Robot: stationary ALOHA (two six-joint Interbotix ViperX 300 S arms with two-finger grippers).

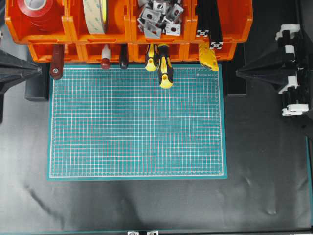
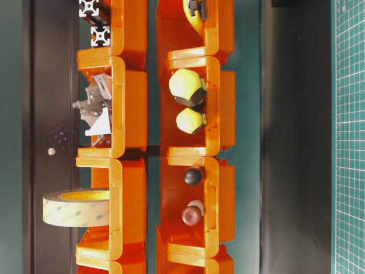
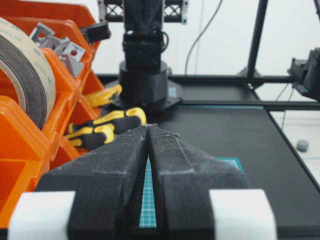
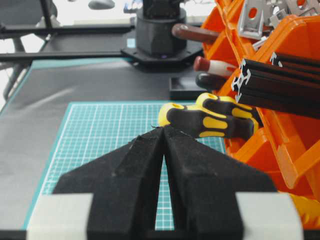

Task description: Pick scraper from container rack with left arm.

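Observation:
My left gripper is shut and points across the mat past the scraper's handle. It should pull back, tilt down and open around the handle's end.
The orange container rack runs along the far edge of the table, two tiers high. The scraper's reddish-brown handle, with a hole at its end, sticks out of the leftmost lower bin over the mat's corner; its blade is hidden inside. The handle also shows in the right wrist view. My left gripper sits at the left edge, shut and empty, its tip just left of the handle. My right gripper rests at the right edge, shut and empty. In the wrist views both pairs of jaws meet at the tips.
Two yellow-and-black screwdrivers jut from a lower bin over the green cutting mat. A red-knobbed tool hangs out beside the scraper. The upper bins hold red tape, a pale tape roll, metal brackets and black extrusions.

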